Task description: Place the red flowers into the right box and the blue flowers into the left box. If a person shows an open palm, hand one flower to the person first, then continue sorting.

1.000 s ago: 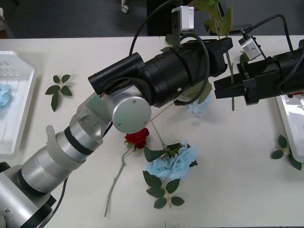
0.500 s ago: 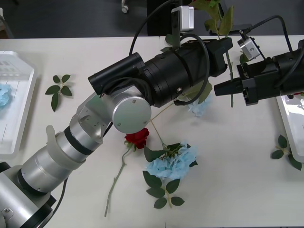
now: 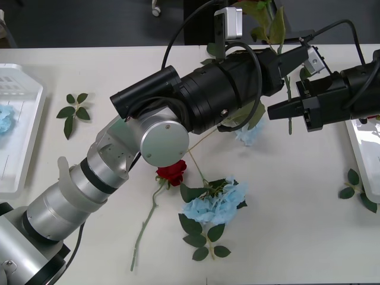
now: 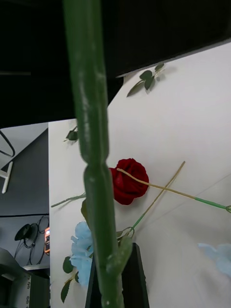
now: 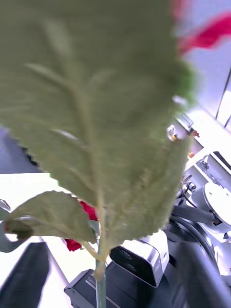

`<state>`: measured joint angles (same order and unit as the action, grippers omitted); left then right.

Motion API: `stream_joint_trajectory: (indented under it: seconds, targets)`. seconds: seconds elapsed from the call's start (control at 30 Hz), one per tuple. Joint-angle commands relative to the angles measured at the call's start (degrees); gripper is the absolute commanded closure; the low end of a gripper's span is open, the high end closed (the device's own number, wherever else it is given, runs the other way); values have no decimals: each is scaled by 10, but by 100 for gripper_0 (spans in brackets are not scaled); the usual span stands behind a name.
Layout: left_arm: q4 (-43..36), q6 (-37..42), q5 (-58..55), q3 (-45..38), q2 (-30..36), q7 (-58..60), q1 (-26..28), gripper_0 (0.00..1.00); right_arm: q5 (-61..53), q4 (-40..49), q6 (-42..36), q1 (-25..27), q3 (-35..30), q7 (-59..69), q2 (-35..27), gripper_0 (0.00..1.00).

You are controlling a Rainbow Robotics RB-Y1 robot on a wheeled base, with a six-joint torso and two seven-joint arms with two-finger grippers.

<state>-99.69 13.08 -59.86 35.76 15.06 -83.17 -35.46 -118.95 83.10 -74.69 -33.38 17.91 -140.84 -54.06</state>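
Note:
The mid-table red flower's stem (image 3: 146,222) lies clear of the blue flowers' stems, so the red flower (image 3: 171,172) will come up by itself when I lift it.
A red flower's green stem (image 3: 289,95) stands upright at the table's far right-centre, its leaves (image 3: 270,24) on top. My right gripper (image 3: 279,110) is shut on the lower stem, which runs thick through the right wrist view as the stem (image 4: 94,144). My left gripper (image 3: 292,56) sits higher on the same stem with its black fingers spread open. In the left wrist view a large leaf (image 5: 106,120) is close up. Another red flower (image 3: 172,173) and a blue flower (image 3: 217,202) lie mid-table. The left box (image 3: 24,119) holds a blue flower (image 3: 5,122). The right box (image 3: 362,154) is at the right edge.
A second blue flower (image 3: 249,133) lies partly under my left arm. Loose leaf sprigs lie near the left box (image 3: 74,113) and near the right box (image 3: 356,190). My left arm spans the table's middle. The front right of the table is bare.
My left gripper's fingers have spread apart off the stem. My right gripper stays closed on it, and the stem has risen slightly.

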Motion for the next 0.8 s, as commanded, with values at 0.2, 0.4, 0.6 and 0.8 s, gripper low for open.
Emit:
stream_joint_trajectory:
  seconds: [0.2, 0.4, 0.6, 0.8]
  targets:
    - [-8, -9, -3, 9, 11, 33, -27, 0, 13, 3, 1, 3, 1, 34, -18, 100]
    - [-8, -9, -3, 9, 11, 33, -27, 0, 56, -57, 1, -9, -17, 44, -21, 100]
    - [1, -8, 2, -2, 25, 35, -21, 0, 113, -132, 1, -15, -35, 59, -48, 100]
    - [-57, 194, -37, -99, 79, 39, -22, 0, 118, -231, -6, -11, -36, 70, -89, 100]
